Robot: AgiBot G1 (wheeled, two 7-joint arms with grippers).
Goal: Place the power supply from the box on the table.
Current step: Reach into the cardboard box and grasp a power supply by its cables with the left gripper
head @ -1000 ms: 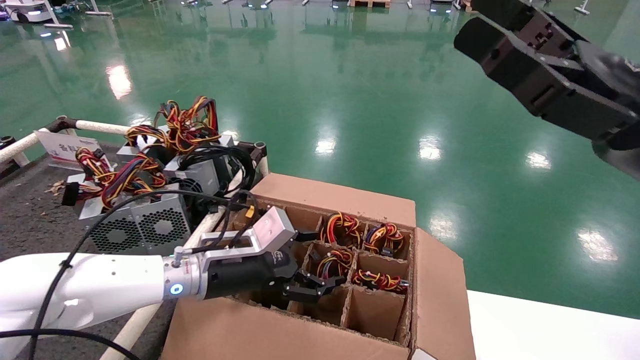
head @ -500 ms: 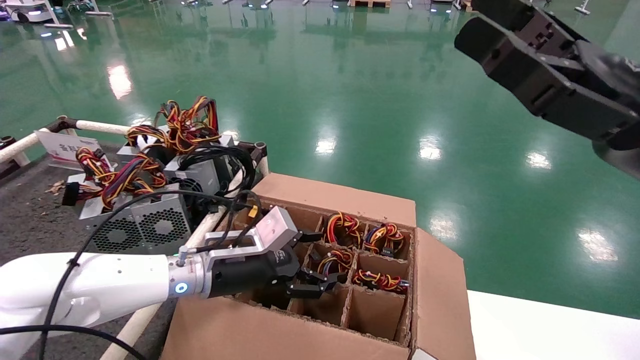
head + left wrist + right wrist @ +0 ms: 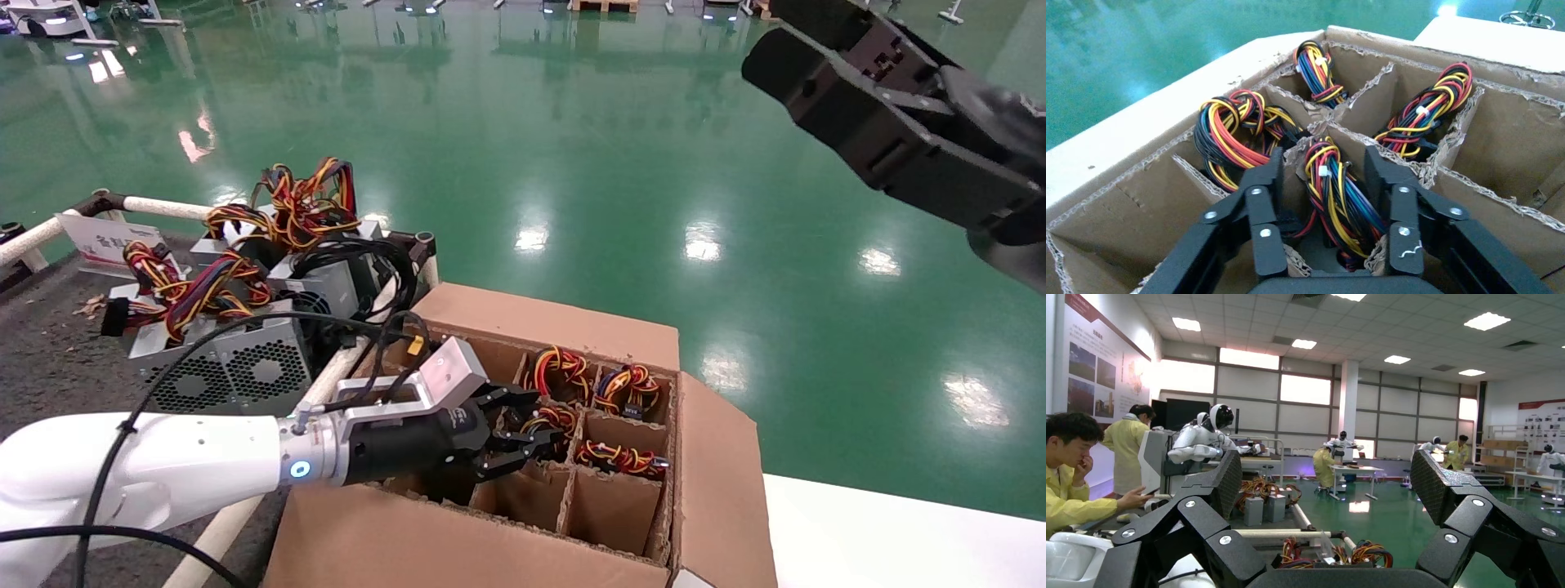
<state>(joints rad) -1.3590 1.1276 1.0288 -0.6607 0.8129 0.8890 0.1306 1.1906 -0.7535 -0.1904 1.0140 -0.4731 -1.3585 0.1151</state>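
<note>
The power supply's case will come up out of the cell, hanging below, when I lift, because the wire bundle [image 3: 554, 420] goes down to grey metal [image 3: 1319, 254].
The box [image 3: 556, 322] is a brown carton with a grid of divider cells, standing beside the table [image 3: 49, 359]. A power supply stands in a middle cell; mostly its red, yellow, black and blue wire bundle [image 3: 1337, 202] shows, with a little grey metal below. My left gripper [image 3: 523, 431] reaches into that cell. It is partway closed [image 3: 1322, 162], its fingers [image 3: 1269, 184] astride the bundle and apart from it. My right gripper [image 3: 797, 57] is parked high at the right, open [image 3: 1327, 478] and holding nothing.
Three other cells hold wire bundles [image 3: 558, 367] [image 3: 625, 385] [image 3: 621, 459]; the near cells [image 3: 609, 506] look vacant. Grey fan-grilled units [image 3: 237, 359] with tangled cables crowd the table corner behind the white rail [image 3: 343, 367]. A white surface [image 3: 899, 539] lies at the right.
My left gripper has moved a little to the right at the cell with the wire bundle, its fingers now partway closed on either side of it. The right arm has not moved.
</note>
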